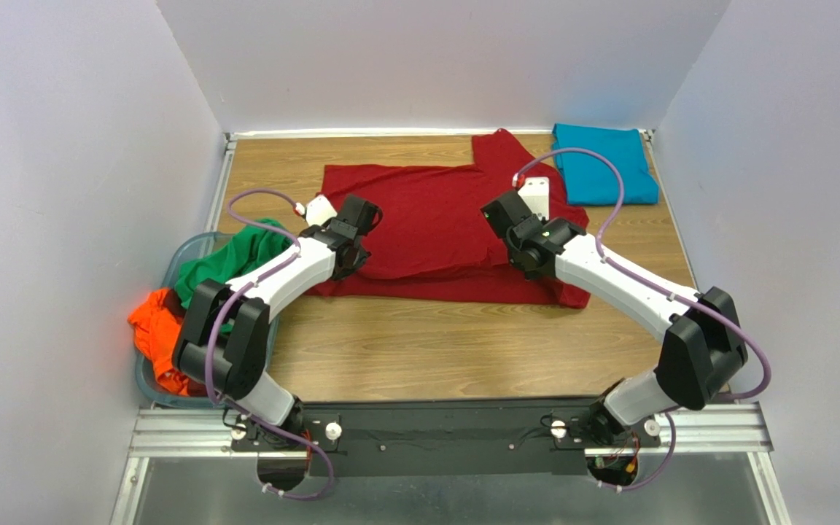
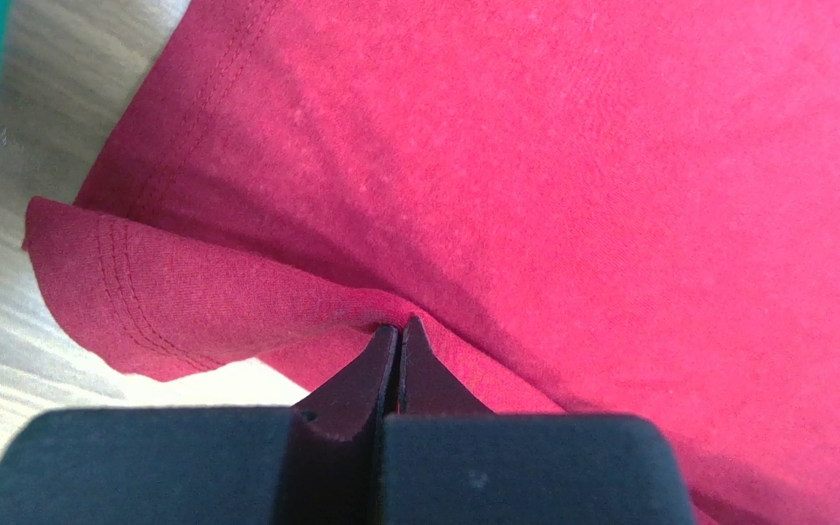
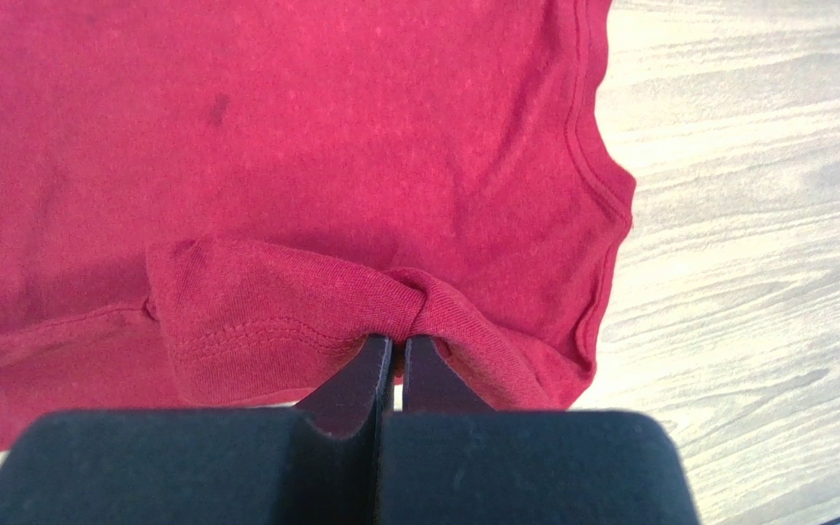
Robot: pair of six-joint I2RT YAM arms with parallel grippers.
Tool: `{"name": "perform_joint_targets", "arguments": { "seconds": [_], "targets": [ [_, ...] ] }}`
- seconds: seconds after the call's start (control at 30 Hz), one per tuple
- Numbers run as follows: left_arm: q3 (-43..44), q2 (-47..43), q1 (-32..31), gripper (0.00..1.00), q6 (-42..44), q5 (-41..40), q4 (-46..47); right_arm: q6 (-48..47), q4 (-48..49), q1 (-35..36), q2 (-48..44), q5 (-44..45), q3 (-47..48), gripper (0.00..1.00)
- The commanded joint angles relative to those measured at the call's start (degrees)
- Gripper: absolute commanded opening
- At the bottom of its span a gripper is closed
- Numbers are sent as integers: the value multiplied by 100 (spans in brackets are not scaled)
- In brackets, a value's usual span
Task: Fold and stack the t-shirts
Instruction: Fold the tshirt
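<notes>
The hem's loose end droops crooked, away from the t-shirt's red fold pinched in my left gripper, so next I put the fold down and straighten that end.
The dark red t-shirt (image 1: 435, 219) lies spread across the middle of the wooden table, its near edge folded over. My left gripper (image 1: 350, 243) is shut on the shirt's left hem; the wrist view shows the jaws (image 2: 400, 328) pinching a fold of red cloth (image 2: 567, 164). My right gripper (image 1: 515, 235) is shut on the shirt's right side; the wrist view shows the jaws (image 3: 394, 345) pinching a bunched hem (image 3: 260, 317) near the neckline. A teal-blue t-shirt (image 1: 603, 162) lies folded at the back right. A green t-shirt (image 1: 227, 257) and a bright orange t-shirt (image 1: 162, 334) sit in a bin at left.
A clear bin (image 1: 189, 257) at the table's left edge holds the green and orange shirts. White walls (image 1: 74, 164) close in the left, back and right. Bare wood (image 1: 446, 350) runs between the red shirt and the arm bases.
</notes>
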Motion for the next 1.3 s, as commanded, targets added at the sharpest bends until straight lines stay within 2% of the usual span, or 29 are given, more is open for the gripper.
{"name": "perform_joint_targets", "arguments": {
  "seconds": [0.0,0.2,0.3,0.4,0.57,0.73,0.8,0.83,0.87,0.93,0.97,1.0,1.03,1.07,1.1,1.13,1.17,1.2,1.23,1.27],
  "targets": [
    [183,195,76,0,309,89,132,-238,292,-100,163,284,223,1],
    [376,388,102,0,528,203,273,-844,669,-310,260,-77,249,1],
    [508,520,111,0,625,230,282,-1467,959,-451,365,-392,223,1],
    [613,643,120,0,696,221,273,-2291,1205,-662,479,-857,241,1],
    [789,862,137,0,819,230,238,-3093,1320,-820,804,-1876,390,1],
    [921,1003,207,0,871,116,168,-3595,1452,-1048,1444,-1739,723,1],
    [930,1065,260,0,950,142,203,-3622,1487,-1234,1640,-1712,987,3],
    [947,1117,312,0,968,159,246,-3639,1557,-1321,1831,-1729,1075,15],
    [974,1144,330,0,1003,186,247,-3639,1575,-1348,1920,-1747,1163,23],
    [1070,1214,392,7,1108,212,264,-3578,1619,-1392,2139,-1712,1453,33],
    [1114,1232,392,16,1179,238,247,-3517,1610,-1435,2245,-1581,1549,36],
    [1167,1250,401,53,1231,212,212,-3377,1610,-1444,2429,-1484,1655,39],
    [1289,1224,401,81,1258,117,168,-3263,1610,-1462,2535,-1231,1812,48],
    [1342,1197,401,82,1302,116,133,-3148,1610,-1479,2536,-1124,1892,52],
    [1404,1145,401,97,1320,11,72,-3060,1610,-1471,2553,-1018,1937,57],
    [1457,1005,401,98,1311,-25,62,-2772,1610,-1471,2536,-869,1972,66],
    [1466,925,401,98,1337,-42,53,-2647,1601,-1471,2475,-598,1937,68],
    [1475,846,401,98,1337,-43,71,-2429,1601,-1471,2283,-526,1867,76],
    [1440,671,401,98,1329,-43,88,-2322,1610,-1471,2116,-603,1640,100],
    [1405,600,401,98,1329,1,141,-2234,1601,-1471,1966,-726,1638,100]
  ]
}}
